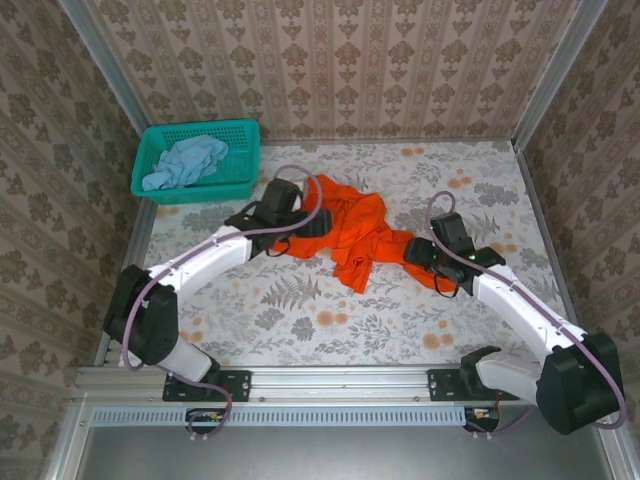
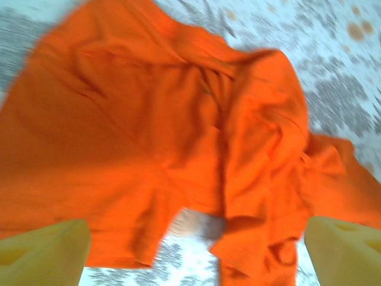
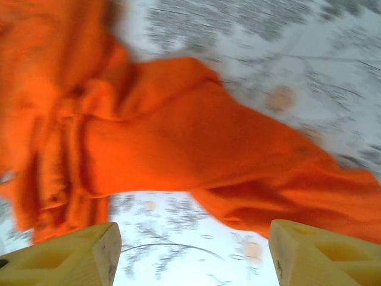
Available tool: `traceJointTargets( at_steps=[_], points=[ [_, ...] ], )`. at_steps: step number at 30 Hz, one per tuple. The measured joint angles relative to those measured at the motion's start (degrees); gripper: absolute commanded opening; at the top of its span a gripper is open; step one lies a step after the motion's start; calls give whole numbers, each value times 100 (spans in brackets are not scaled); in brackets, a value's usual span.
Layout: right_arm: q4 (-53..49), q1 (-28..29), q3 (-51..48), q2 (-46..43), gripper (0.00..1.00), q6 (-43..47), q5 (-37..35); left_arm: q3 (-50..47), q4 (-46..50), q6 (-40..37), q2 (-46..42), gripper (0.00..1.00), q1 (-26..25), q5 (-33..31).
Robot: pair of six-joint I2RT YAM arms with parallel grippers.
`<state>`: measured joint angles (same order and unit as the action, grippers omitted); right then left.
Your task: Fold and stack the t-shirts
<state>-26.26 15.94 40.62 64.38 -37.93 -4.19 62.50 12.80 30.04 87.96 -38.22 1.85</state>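
Note:
The orange t-shirt's middle (image 1: 358,234) is bunched up. My left gripper should raise that bunched middle and my right gripper should raise the t-shirt's narrow end to spread the t-shirt out before folding.
The orange t-shirt (image 1: 352,232) lies crumpled and unfolded in the middle of the table. The pale blue t-shirt (image 1: 184,162) is bunched up inside the teal basket (image 1: 243,158) at the back left. My left gripper (image 1: 316,222) hovers over the orange shirt's left side. In the left wrist view its yellow fingertips (image 2: 43,255) stand wide open above the orange cloth (image 2: 178,119), holding nothing. My right gripper (image 1: 416,252) is at the shirt's right edge. It is open too (image 3: 193,256), with bare table between its fingers and the orange fabric (image 3: 196,143) just beyond them.
The table top (image 1: 330,320) is a floral-patterned cloth, walled in by patterned panels and metal posts. The near half in front of the shirt is bare. A thin dark line (image 3: 172,247) lies on the table between the right fingers.

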Motion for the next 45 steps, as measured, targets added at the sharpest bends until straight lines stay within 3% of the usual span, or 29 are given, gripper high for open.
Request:
traceJointTargets(
  at_steps=[6, 12, 14, 16, 19, 21, 24, 25, 29, 37, 41, 45],
  points=[
    [-2, -863, -966, -380, 64, -562, -4, 42, -170, 133, 922, 91, -339, 273],
    [203, -1438, -1034, 188, 69, -715, 214, 492, -304, 343, 1993, 80, -457, 704],
    [273, -1515, -1034, 400, 67, -748, 278, 634, -363, 378, 2133, 70, -516, 752],
    [367, -1558, -1034, 544, 62, -785, 361, 739, -413, 437, 2205, 54, -575, 796],
    [557, -1593, -1034, 741, 46, -885, 485, 866, -518, 498, 2302, 29, -645, 861],
    [562, -1665, -1034, 848, 28, -890, 481, 881, -542, 503, 2330, 22, -678, 874],
    [509, -1823, -1069, 855, 17, -894, 542, 881, -518, 476, 2330, 2, -686, 839],
    [498, -1843, -1071, 855, 13, -887, 546, 881, -507, 463, 2330, 0, -686, 822],
    [702, -1862, -1075, 866, 0, -872, 660, 881, -404, 380, 2260, 0, -686, 741],
    [981, -1825, -728, 415, 0, -848, 835, 1508, -22, 162, 1735, 0, -553, 699],
    [1119, -1827, 369, 575, 0, -741, 898, 2927, 114, 70, 1781, 0, -101, 839],
    [1137, -1845, 1926, 944, 0, -479, 894, 5436, 363, -11, 2374, 0, 557, 1338]
  ],
)
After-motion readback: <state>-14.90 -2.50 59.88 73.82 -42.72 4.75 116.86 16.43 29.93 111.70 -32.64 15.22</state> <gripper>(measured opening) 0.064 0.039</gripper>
